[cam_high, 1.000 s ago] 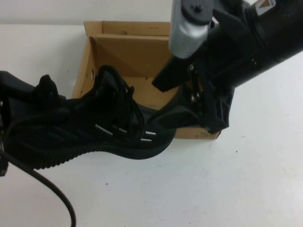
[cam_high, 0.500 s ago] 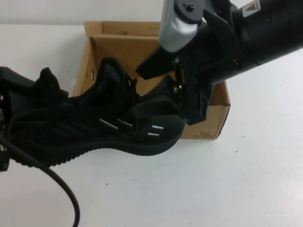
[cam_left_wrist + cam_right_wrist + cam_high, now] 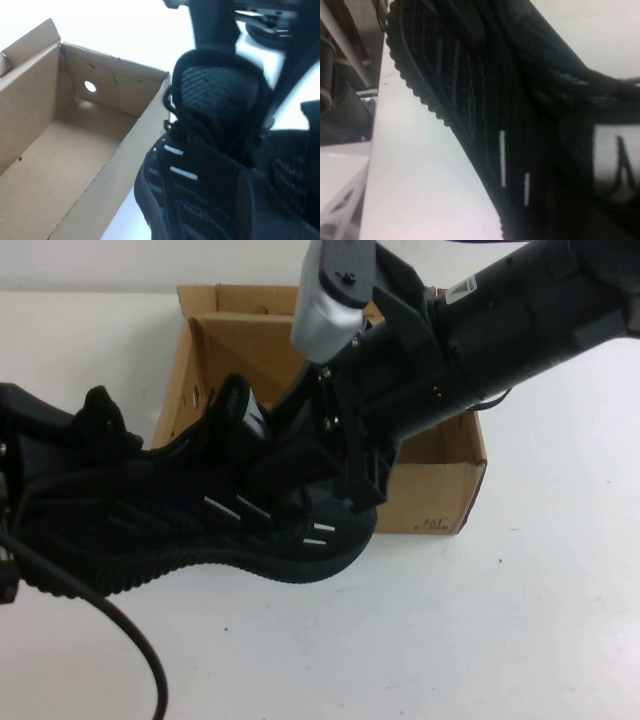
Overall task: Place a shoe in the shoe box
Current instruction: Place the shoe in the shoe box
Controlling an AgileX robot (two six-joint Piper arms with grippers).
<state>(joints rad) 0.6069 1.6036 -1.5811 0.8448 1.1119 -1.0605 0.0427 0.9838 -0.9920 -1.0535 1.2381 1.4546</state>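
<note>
My left gripper is holding the black shoe's heel (image 3: 62, 540) outside the box, so my right gripper should grab the shoe by its tongue (image 3: 252, 418) and lift it over the side of the box.
The black shoe (image 3: 200, 530) hangs tilted over the table in front of the brown cardboard shoe box (image 3: 440, 490), its toe by the box's near wall. My left gripper (image 3: 90, 445) is shut on the shoe's heel at the far left. My right gripper (image 3: 310, 475) reaches down from the upper right, its jaws spread astride the laces and forefoot. In the left wrist view the shoe (image 3: 200, 165) is beside the open, empty box (image 3: 60, 165), with one finger (image 3: 255, 200) pressed on the shoe. The right wrist view is filled by the shoe's side (image 3: 485, 115).
The box's back flaps (image 3: 270, 300) stand open. A black cable (image 3: 130, 640) loops over the white table at the lower left. The right arm's body (image 3: 520, 320) crosses above the box's right half.
My right gripper has moved left and down, from above the box onto the shoe's forefoot. The shoe has barely shifted, still held at the heel by my left gripper.
</note>
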